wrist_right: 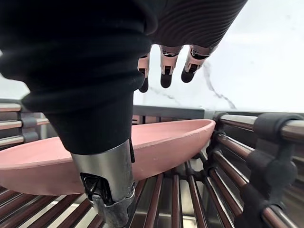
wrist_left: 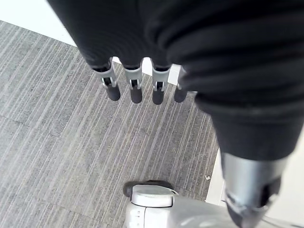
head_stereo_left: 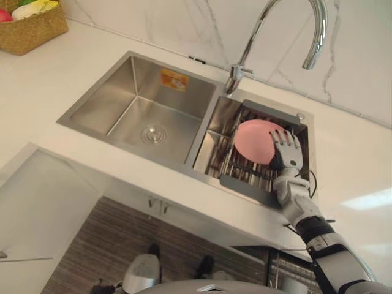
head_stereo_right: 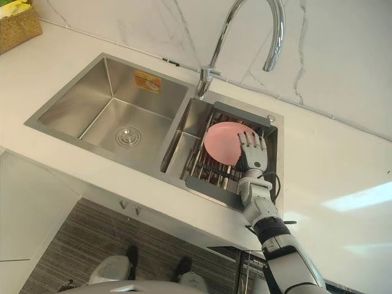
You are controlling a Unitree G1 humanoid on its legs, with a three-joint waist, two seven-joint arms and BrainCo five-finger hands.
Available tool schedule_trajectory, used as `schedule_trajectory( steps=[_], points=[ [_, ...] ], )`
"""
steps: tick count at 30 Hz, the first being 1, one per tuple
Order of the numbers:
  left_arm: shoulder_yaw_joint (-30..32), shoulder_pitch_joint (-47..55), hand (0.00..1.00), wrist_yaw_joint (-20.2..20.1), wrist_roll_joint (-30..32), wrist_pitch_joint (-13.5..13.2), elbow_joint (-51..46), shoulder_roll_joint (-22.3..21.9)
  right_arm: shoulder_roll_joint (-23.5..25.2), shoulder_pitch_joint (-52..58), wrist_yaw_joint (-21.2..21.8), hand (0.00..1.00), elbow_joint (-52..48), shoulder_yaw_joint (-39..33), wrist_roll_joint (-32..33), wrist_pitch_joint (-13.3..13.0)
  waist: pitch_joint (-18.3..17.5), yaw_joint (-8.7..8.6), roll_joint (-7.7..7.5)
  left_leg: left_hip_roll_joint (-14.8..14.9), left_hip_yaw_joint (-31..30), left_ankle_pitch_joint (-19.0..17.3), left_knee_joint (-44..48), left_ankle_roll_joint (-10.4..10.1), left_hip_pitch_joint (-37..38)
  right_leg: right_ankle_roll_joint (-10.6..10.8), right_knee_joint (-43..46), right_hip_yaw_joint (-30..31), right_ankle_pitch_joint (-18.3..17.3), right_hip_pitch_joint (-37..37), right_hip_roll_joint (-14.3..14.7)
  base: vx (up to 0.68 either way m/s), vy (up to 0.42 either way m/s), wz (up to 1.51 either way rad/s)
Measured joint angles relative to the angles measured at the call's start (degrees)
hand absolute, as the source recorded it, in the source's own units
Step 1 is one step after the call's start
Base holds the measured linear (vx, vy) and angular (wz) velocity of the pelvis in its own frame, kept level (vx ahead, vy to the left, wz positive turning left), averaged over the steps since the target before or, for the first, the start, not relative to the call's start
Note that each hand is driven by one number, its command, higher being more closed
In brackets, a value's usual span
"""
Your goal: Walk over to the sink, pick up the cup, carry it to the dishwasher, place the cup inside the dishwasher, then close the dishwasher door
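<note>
The pink dish (head_stereo_left: 254, 142) should come off right away and leave the rack empty when the robot lifts it, because its curved bottom side (wrist_right: 173, 156) rests on top of the rack's bars.
A pale cup shows in the wire rack at the lower right; a shallow pink dish (head_stereo_left: 254, 139) lies tilted on the dark ribbed rack (head_stereo_left: 245, 174) in the right basin of the steel sink (head_stereo_left: 92, 101). My right hand (head_stereo_left: 286, 150) reaches over the dish's right edge. In the right wrist view its fingers (wrist_right: 166, 76) stretch straight above the pink dish (wrist_right: 161, 142) and the thumb (wrist_right: 109, 190) stands in front of the near rim, so the hand is open and holds nothing. My left hand (wrist_left: 135, 88) hangs over the striped floor with relaxed fingers.
The left basin (head_stereo_left: 141, 110) has a drain in its floor. A chrome faucet (head_stereo_left: 269, 24) arches over the right basin. A woven basket (head_stereo_left: 30, 24) sits on the white counter at the far left. Wire racking (head_stereo_left: 288, 272) shows below the counter edge at the lower right.
</note>
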Motion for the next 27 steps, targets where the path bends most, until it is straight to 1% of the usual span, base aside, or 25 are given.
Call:
schedule_trajectory(
  steps=[3, 4, 9, 10, 17, 18, 21, 27],
  points=[
    [0.01, 0.03, 0.00, -0.53, -0.03, -0.20, -0.04, -0.03, -0.10, -0.78, 0.01, 0.00, 0.00, 0.00, 0.17, -0.17, 0.54, 0.04, 0.07, 0.09, -0.02, -0.04, 0.02, -0.25, -0.67, -0.23, 0.02, -0.04, 0.19, -0.52, 0.03, -0.05, -0.001, 0.00],
    [0.01, 0.05, 0.00, -0.58, -0.04, -0.23, -0.06, -0.05, -0.14, -0.94, 0.03, 1.00, 0.00, -0.01, 0.08, -0.32, 0.87, 0.13, 0.12, 0.12, -0.04, -0.11, 0.00, -0.34, -0.68, -0.23, 0.04, -0.06, 0.19, -0.43, 0.03, -0.05, -0.001, 0.01],
    [0.03, 0.05, 0.00, -0.61, -0.04, -0.45, -0.08, 0.08, -0.23, -2.04, 0.88, 1.00, 1.41, 0.09, -0.50, -1.40, 1.70, 0.02, -0.35, 0.17, -0.04, -0.07, 0.02, -0.39, -1.23, -0.13, -0.08, -0.11, 0.23, -0.81, 0.05, -0.03, 0.000, 0.00],
    [0.03, 0.03, 0.00, -0.60, -0.04, -0.50, -0.11, 0.13, -0.23, -2.17, 1.34, 1.00, 1.97, 0.11, -0.54, -2.04, 1.81, 0.08, -0.55, 0.16, -0.03, -0.08, 0.00, -0.40, -1.36, -0.08, -0.08, -0.11, 0.20, -0.75, 0.04, -0.04, 0.002, 0.00],
    [0.02, -0.02, 0.00, -0.58, -0.09, -0.52, -0.14, 0.44, -0.51, -2.18, 2.19, 1.00, 1.99, 0.58, -2.73, -3.46, 2.52, 0.07, -1.18, 0.17, -0.01, -0.08, -0.14, -0.41, -1.75, 0.04, -0.38, -0.13, 0.12, -0.88, 0.07, -0.01, 0.000, 0.00],
    [0.02, -0.04, 0.00, -0.58, -0.11, -0.51, -0.14, 0.45, -0.58, -2.18, 2.67, 1.00, 1.98, 0.61, -2.85, -3.53, 2.53, 0.07, -1.22, 0.17, -0.01, -0.08, -0.14, -0.41, -1.87, 0.04, -0.40, -0.13, 0.13, -1.01, 0.08, 0.00, 0.000, 0.00],
    [0.01, -0.26, 0.00, -0.60, -0.13, -0.52, -0.22, 0.44, -2.78, -2.69, 3.03, 1.00, 2.02, 2.92, -4.54, -4.77, 2.98, 0.07, -1.21, 0.16, 0.01, 0.03, -0.15, -0.52, -2.43, 0.05, -0.43, -0.10, 0.25, -1.59, 0.08, 0.00, 0.000, 0.00],
    [0.01, -0.27, 0.00, -0.54, -0.14, -0.57, -0.23, 0.46, -3.48, -3.09, 3.17, 1.00, 2.06, 2.92, -4.52, -7.13, 3.30, -0.13, -1.18, 0.31, 0.01, 0.51, -1.02, -0.83, -2.33, 0.06, -0.62, -0.11, 0.36, -1.82, 0.29, 0.00, 0.000, 0.00]
  ],
)
